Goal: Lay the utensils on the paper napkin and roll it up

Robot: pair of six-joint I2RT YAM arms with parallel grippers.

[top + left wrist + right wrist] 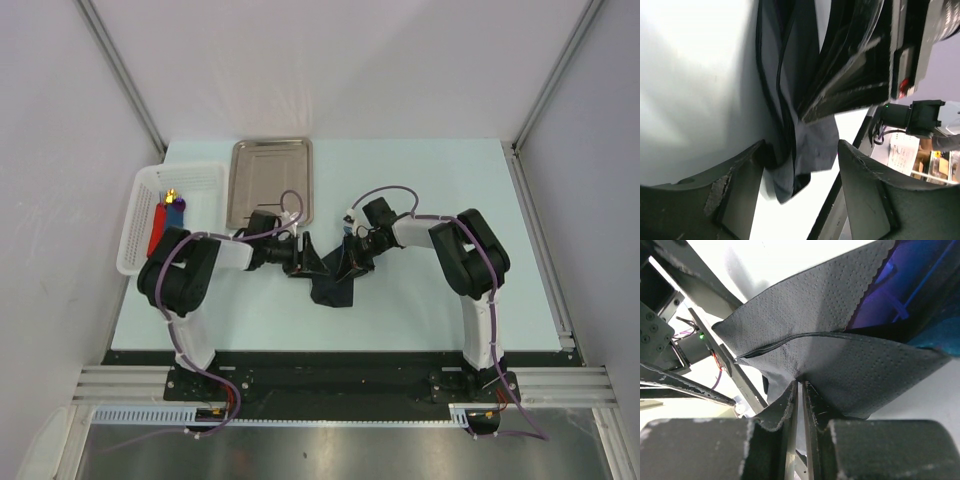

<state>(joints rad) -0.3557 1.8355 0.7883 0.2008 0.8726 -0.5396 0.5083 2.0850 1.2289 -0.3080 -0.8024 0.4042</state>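
My right gripper alone is pinching the napkin, and the napkin's fold gapes next to the blue utensil. Next, my left gripper pinches the hanging fold before my right gripper opens.
The black paper napkin is bunched and lifted at the table's middle, between my two grippers. My right gripper is shut on a pinched edge of the napkin; its jaws meet on the paper in the right wrist view. Inside the napkin's fold, at the upper right of that view, a bright blue utensil shows against a purple-lit part; the purple utensil cannot be made out. My left gripper is open, with its fingers apart and a hanging fold of napkin between them.
A dull grey-brown tray lies at the back, left of centre. A white basket at the left edge holds flat red and blue pieces. My right arm's gripper body fills the left wrist view close ahead.
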